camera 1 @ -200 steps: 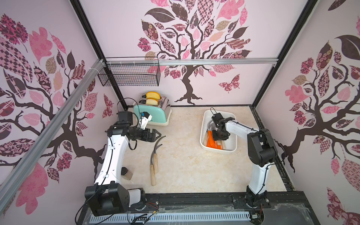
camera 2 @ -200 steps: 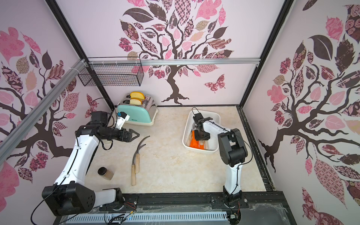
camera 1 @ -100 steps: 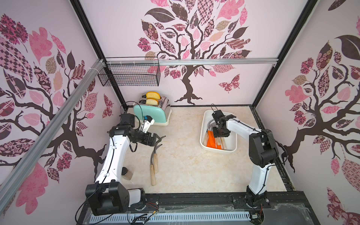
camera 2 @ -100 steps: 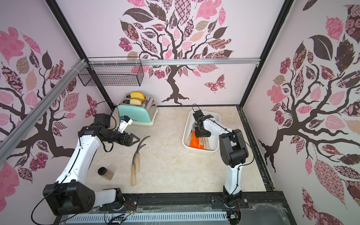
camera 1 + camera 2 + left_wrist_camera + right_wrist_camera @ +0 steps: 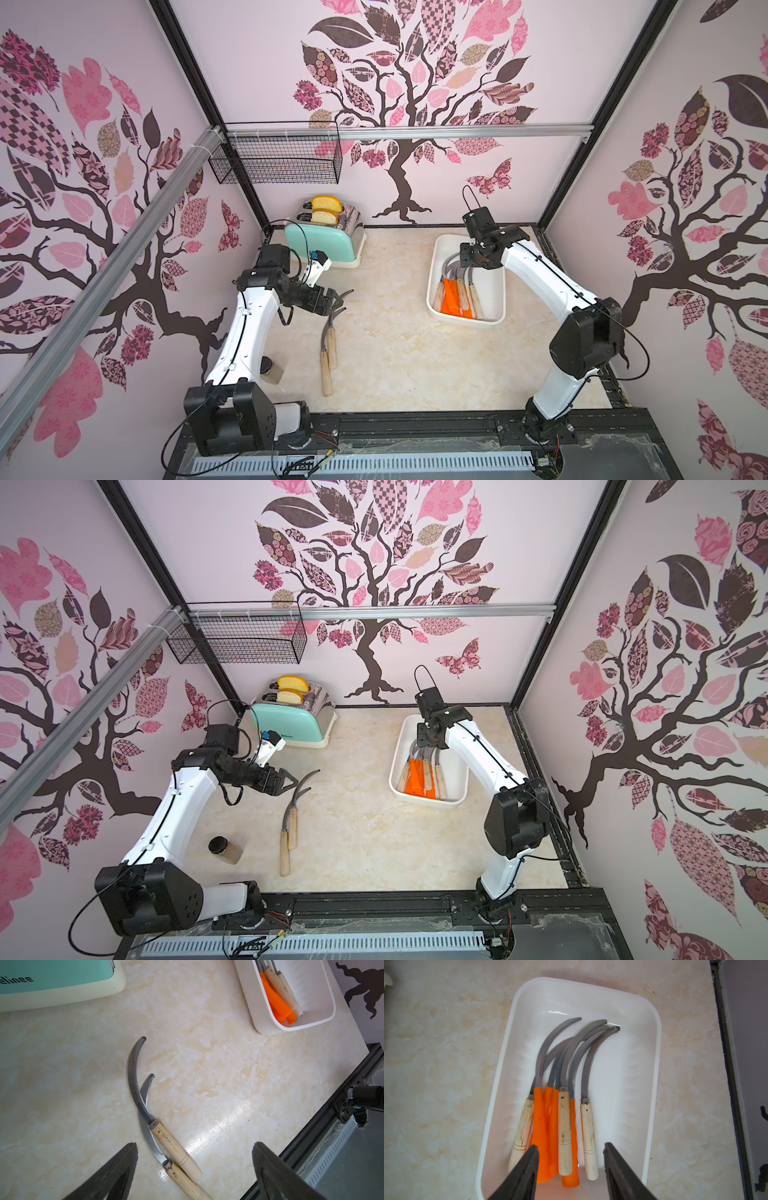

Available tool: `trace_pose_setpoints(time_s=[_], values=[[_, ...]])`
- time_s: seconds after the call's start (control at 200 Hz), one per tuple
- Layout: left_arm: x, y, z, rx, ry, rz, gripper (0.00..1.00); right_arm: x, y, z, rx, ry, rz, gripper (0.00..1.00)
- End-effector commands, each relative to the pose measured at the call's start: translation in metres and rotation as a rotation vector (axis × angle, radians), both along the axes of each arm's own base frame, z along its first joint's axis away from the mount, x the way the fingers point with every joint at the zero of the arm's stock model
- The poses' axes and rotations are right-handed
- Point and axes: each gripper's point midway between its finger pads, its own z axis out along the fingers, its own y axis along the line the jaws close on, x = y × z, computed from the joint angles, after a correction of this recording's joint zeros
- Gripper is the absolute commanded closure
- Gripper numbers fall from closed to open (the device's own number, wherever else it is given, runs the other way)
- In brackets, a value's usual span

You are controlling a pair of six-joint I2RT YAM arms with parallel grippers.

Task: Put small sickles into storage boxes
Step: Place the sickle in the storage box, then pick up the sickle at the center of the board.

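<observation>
The upper sickle is lying across the other sickle's blade (image 5: 294, 801) with its wooden handle (image 5: 293, 829) closer to the box. My right gripper should keep going there until it closes on that handle.
Two small sickles with pale wooden handles (image 5: 328, 353) (image 5: 289, 833) (image 5: 166, 1138) lie crossed on the marble table, left of the middle. My left gripper (image 5: 336, 299) (image 5: 291, 785) (image 5: 194, 1145) hovers open over their blades and holds nothing. The white storage box (image 5: 432, 286) (image 5: 395, 771) (image 5: 508, 1043) stands at the right. Several sickles (image 5: 455, 295) (image 5: 564, 1118) with orange and wooden handles lie side by side in it. Above the box's far end my right gripper (image 5: 471, 266) (image 5: 428, 739) (image 5: 571, 1146) is open and empty.
A mint toaster (image 5: 328, 241) with bread stands at the back left. A black wire basket (image 5: 276, 160) hangs on the wall rail above it. A small jar (image 5: 270, 372) stands beside the left arm. The black frame (image 5: 415, 419) borders the table's front edge.
My right gripper has widened and drawn back from the handles toward the box's far end. The left gripper has moved closer to the two sickles on the table.
</observation>
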Motion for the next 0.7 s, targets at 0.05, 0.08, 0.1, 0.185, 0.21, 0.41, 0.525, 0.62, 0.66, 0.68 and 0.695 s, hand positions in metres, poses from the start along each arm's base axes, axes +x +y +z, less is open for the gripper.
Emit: trace_pose_setpoints(time_s=[0.05, 0.08, 0.1, 0.185, 0.21, 0.41, 0.525, 0.62, 0.66, 0.68, 0.695], values=[[0.010, 0.003, -0.004, 0.004, 0.003, 0.046, 0.07, -0.031, 0.050, 0.014, 0.025, 0.023, 0.123, 0.45], [0.012, 0.004, -0.005, 0.003, 0.002, 0.058, 0.06, -0.036, 0.059, 0.015, 0.041, 0.025, 0.139, 0.45], [0.013, 0.005, -0.005, 0.002, 0.002, 0.070, 0.06, -0.039, 0.064, 0.017, 0.051, 0.023, 0.148, 0.45], [0.017, 0.007, -0.008, 0.007, 0.008, 0.092, 0.06, -0.054, 0.084, 0.023, 0.095, 0.005, 0.182, 0.45], [0.018, 0.007, -0.009, 0.006, 0.009, 0.093, 0.06, -0.058, 0.090, 0.024, 0.112, 0.000, 0.190, 0.45], [0.029, 0.008, -0.015, -0.006, 0.027, 0.121, 0.06, -0.090, 0.127, 0.023, 0.177, 0.010, 0.248, 0.45], [0.035, 0.008, -0.013, -0.011, 0.031, 0.134, 0.06, -0.108, 0.146, 0.017, 0.183, 0.016, 0.283, 0.45], [0.040, 0.009, -0.010, -0.013, 0.025, 0.147, 0.06, -0.118, 0.155, 0.015, 0.188, 0.016, 0.292, 0.45], [0.043, 0.010, -0.008, -0.013, 0.020, 0.155, 0.06, -0.124, 0.161, 0.013, 0.205, 0.019, 0.304, 0.45], [0.044, 0.010, -0.008, -0.014, 0.018, 0.159, 0.06, -0.126, 0.164, 0.013, 0.213, 0.020, 0.309, 0.45], [0.045, 0.011, -0.008, -0.014, 0.017, 0.163, 0.06, -0.128, 0.166, 0.013, 0.220, 0.021, 0.314, 0.45]])
